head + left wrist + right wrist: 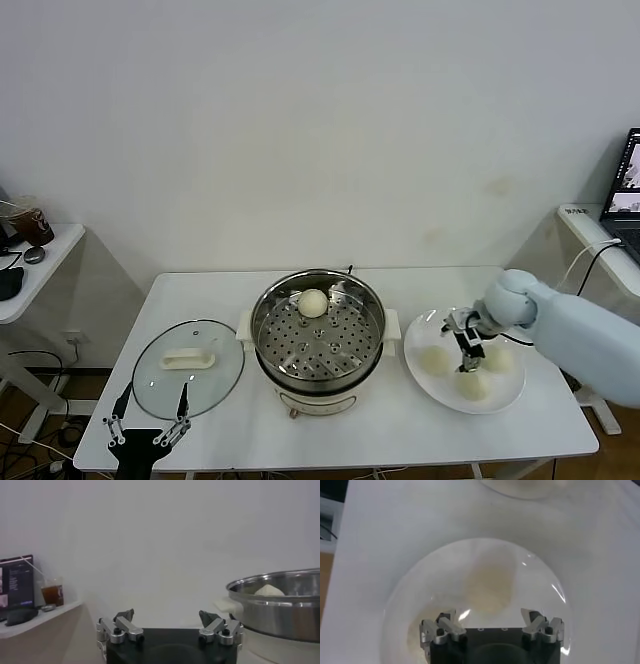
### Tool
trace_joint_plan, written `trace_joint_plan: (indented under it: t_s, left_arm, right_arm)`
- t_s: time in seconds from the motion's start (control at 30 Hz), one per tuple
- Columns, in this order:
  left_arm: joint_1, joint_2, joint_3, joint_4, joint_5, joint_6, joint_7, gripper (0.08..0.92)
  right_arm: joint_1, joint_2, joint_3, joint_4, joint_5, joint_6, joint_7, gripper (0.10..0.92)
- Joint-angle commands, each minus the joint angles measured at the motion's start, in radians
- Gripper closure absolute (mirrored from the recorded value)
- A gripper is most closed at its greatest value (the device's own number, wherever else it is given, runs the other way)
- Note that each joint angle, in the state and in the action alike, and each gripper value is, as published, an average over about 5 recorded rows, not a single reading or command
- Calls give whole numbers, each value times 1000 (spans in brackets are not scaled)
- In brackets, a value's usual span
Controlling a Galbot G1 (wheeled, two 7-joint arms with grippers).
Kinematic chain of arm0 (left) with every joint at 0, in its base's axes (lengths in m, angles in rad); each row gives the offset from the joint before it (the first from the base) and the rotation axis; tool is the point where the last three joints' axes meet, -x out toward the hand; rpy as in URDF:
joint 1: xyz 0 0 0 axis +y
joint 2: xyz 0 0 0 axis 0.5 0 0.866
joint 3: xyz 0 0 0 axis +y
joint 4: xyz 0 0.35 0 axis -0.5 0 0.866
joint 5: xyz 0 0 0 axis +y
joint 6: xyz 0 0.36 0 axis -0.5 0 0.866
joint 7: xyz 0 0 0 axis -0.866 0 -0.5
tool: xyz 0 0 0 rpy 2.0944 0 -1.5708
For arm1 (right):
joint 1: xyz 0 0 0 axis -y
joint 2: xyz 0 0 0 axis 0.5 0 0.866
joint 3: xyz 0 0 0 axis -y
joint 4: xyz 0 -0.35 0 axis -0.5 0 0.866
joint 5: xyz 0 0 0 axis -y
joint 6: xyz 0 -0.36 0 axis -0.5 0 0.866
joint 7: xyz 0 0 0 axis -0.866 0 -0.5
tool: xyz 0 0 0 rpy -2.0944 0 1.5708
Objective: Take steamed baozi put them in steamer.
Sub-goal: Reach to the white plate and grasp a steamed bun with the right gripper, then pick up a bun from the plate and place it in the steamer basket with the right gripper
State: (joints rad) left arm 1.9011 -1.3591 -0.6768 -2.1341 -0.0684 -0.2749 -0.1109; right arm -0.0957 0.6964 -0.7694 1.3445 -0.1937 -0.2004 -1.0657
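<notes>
A part of the white plate (455,373) keeps the baozi nearest the steamer apart from its neighbours. That baozi will therefore come away by itself when I lift it.
The steel steamer (318,335) stands mid-table with one cream baozi (313,302) on its perforated tray. Three more baozi (436,361) (471,385) (499,358) lie on the white plate (415,345) to its right. My right gripper (468,352) hovers open just over the plate, among those buns. In the right wrist view, the right gripper (490,617) has a baozi (487,585) just ahead of its spread fingertips, nothing between them. My left gripper (150,425) is parked open at the front left table edge. The left wrist view shows this gripper (167,617) empty, with the steamer (280,605) off to one side.
A round glass lid (188,365) with a white handle lies left of the steamer, just beyond the left gripper. A side table with a drink cup (30,225) stands far left. Another desk with a laptop (625,190) is at the far right.
</notes>
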Motion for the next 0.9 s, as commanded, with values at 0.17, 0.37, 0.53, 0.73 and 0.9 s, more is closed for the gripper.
trace_joint_plan:
  t_s: [0.17, 0.37, 0.53, 0.73, 0.9]
  left_arm:
    - [2, -2, 0, -1, 2, -5, -1, 177]
    - [2, -6, -2, -3, 2, -6, -2, 177]
    - [2, -9, -4, -2, 1, -6, -4, 177]
    - [3, -8, -5, -8, 1, -6, -4, 177]
    - [-3, -7, 2, -12, 0, -4, -3, 177]
  right_arm:
    - [-38, 91, 29, -74, -52, 5, 19, 205]
    - [-39, 101, 33, -82, -75, -15, 3, 314]
    - [-36, 90, 34, -75, -85, -17, -19, 435]
    - [-22, 66, 29, -47, -53, -19, -40, 484]
    - [53, 5, -2, 11, 23, -30, -66, 490]
